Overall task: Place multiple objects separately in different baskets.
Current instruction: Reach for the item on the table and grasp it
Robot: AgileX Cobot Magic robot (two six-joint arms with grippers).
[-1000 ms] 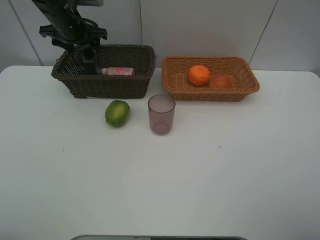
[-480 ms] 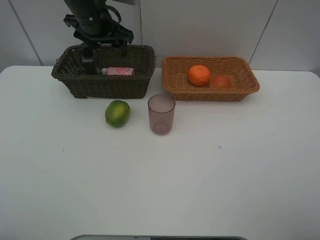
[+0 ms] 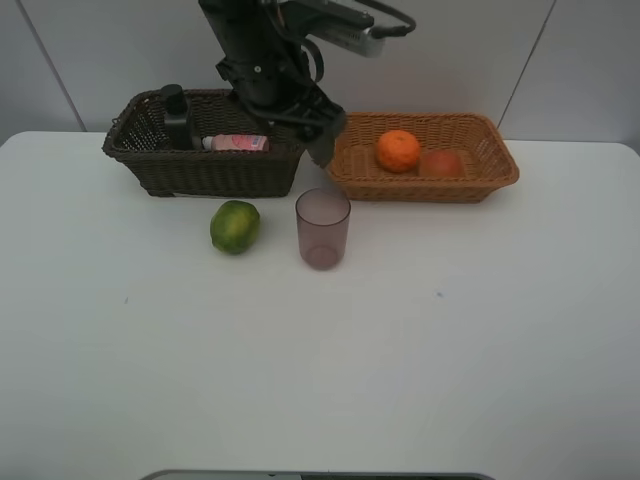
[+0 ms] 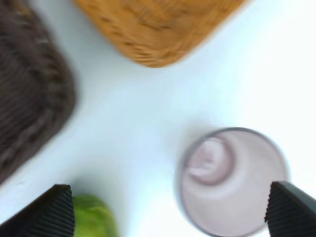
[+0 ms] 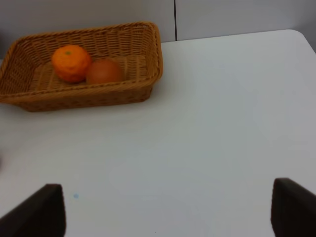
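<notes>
I expect the mauve cup (image 3: 323,229) to turn out empty and tilt dry when I carry it, since the cup's round bottom (image 4: 211,161) shows clear through the cup's opening.
The dark brown basket (image 3: 205,165) holds an upright dark green pump bottle (image 3: 178,118) and a pink bottle (image 3: 237,143) lying down. An orange (image 3: 398,151) and a peach-like fruit (image 3: 441,163) lie in the tan basket (image 3: 420,188). In front of the baskets, the green fruit (image 3: 235,226) and the mauve cup (image 3: 323,228) stand on the table. My left gripper (image 3: 318,145) hangs open and empty over the gap between the baskets. Its wrist view looks down on the cup (image 4: 232,180) and the green fruit (image 4: 94,219). My right gripper (image 5: 167,210) is open and empty, short of the tan basket (image 5: 98,94).
The white table (image 3: 400,350) stretches wide in front of the cup and fruit. A pale wall stands just behind both baskets. The right arm is out of the exterior high view.
My left gripper let go of the pump bottle, which stays upright in the dark basket. It rose and swung right to the gap between the baskets. Nothing else moved.
</notes>
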